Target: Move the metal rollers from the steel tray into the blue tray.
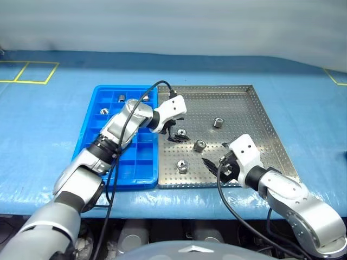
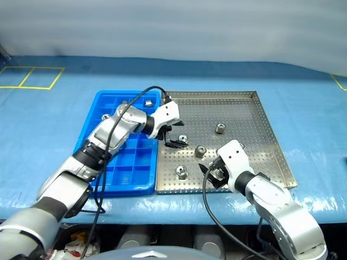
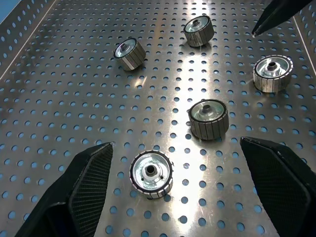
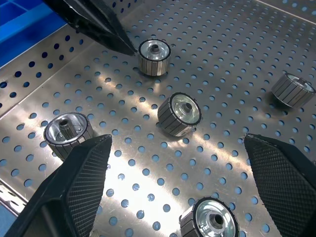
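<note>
The metal roller is upright between the open fingers of my left gripper, clear of its neighbour, so I should keep going down until they can close on the roller's side.
The steel tray holds several metal rollers. My left gripper is open low over the tray's left part. One roller lies on the floor between its fingers, untouched. Another roller sits just beyond it. My right gripper hovers open over the near right part, a roller on the floor between its fingers. More rollers lie at the tray's middle, back and front. The blue tray lies left of the steel tray, with rollers in its far compartments.
Both trays rest on a blue cloth-covered table, side by side and touching. Black cables run along both arms. Yellow tape lines mark the far left of the table. The table's front edge runs just below the trays.
</note>
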Tool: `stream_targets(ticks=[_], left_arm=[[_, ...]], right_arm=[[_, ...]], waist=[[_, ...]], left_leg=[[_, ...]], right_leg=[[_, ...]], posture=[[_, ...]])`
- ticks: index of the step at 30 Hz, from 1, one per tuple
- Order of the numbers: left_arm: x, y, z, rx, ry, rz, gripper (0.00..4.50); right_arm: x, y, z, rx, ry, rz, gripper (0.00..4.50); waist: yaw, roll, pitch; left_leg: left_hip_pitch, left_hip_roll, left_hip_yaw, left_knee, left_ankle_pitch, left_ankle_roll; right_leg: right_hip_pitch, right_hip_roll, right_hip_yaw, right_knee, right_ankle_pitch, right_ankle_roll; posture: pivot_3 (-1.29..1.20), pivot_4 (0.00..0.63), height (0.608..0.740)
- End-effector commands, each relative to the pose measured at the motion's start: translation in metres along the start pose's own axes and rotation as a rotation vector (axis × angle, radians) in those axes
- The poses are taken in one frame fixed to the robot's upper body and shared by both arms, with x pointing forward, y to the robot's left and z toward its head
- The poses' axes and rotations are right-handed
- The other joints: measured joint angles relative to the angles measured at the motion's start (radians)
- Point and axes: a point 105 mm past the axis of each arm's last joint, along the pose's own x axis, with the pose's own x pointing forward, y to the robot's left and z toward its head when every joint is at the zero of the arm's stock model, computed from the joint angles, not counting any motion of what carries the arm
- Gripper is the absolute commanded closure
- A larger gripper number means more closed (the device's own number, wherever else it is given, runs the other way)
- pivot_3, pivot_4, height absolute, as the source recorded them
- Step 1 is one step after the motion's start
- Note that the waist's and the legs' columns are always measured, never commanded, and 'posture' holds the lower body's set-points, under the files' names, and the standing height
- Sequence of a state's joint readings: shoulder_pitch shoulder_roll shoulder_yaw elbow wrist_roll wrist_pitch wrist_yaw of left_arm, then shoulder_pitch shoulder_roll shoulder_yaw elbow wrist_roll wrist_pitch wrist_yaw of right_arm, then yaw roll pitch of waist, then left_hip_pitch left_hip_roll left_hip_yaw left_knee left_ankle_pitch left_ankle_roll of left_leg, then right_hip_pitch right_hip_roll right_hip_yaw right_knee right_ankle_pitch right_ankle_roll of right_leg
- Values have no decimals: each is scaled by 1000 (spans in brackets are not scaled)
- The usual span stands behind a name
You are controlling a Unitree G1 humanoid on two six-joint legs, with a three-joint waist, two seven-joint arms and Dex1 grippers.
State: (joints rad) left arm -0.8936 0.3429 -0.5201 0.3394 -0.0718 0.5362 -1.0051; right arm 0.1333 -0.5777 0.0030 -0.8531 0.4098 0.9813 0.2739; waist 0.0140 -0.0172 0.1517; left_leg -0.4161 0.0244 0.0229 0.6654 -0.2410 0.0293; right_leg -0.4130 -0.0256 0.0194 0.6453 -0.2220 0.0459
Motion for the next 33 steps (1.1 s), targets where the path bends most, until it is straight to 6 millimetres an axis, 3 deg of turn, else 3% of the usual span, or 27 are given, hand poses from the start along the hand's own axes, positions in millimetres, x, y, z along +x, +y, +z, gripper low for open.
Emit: stream_targets(ticks=[1, 13, 17, 20, 23, 28, 33], left_arm=[[9, 11, 1, 46, 32, 43, 24], [34, 18, -20, 56, 99, 78, 24], [35, 16, -23, 60, 104, 72, 904], [32, 17, -20, 67, 95, 73, 1964], [22, 20, -16, 104, 86, 87, 2804], [-2, 27, 8, 76, -44, 144, 2793], [-47, 40, 37, -55, -271, 324, 2793]], right_arm=[[-7, 2, 12, -25, -62, -27, 0], [-11, 3, 10, -2, -67, -65, 0], [-11, 3, 10, -1, -69, -69, 0], [-11, 3, 10, 0, -70, -71, 0], [-9, 3, 11, 4, -76, -68, 0], [-4, 5, 17, -8, -96, -44, 0], [3, 11, 27, -31, -122, 0, 0]], waist=[[-1, 0, 0], [-17, 0, 0], [-25, 0, 0], [-27, 0, 0], [-28, 0, 0], [-25, 0, 0], [-25, 0, 0]], left_leg=[[0, 0, 0, 0, 0, 0], [-1, 0, 0, 1, 0, 0], [-1, 0, 0, 1, 0, 0], [-1, 0, 0, 1, 0, 0], [-1, 1, 0, 1, 0, 0], [-1, 2, 0, 1, 0, 0], [-2, 3, 0, 2, 0, 0]], right_leg=[[0, 0, 0, 0, 0, 0], [-1, 0, 0, 0, 3, 5], [-1, 0, 0, 0, 3, 5], [-1, 0, 0, 0, 3, 5], [-1, 0, 0, 1, 3, 5], [-1, 0, 0, 1, 3, 5], [-1, -1, 1, 1, 4, 6]], posture=[[1, 150, 740], [-41, 150, 740], [-41, 150, 740], [-37, 150, 740], [-9, 150, 740], [-9, 150, 740], [42, 150, 740]])
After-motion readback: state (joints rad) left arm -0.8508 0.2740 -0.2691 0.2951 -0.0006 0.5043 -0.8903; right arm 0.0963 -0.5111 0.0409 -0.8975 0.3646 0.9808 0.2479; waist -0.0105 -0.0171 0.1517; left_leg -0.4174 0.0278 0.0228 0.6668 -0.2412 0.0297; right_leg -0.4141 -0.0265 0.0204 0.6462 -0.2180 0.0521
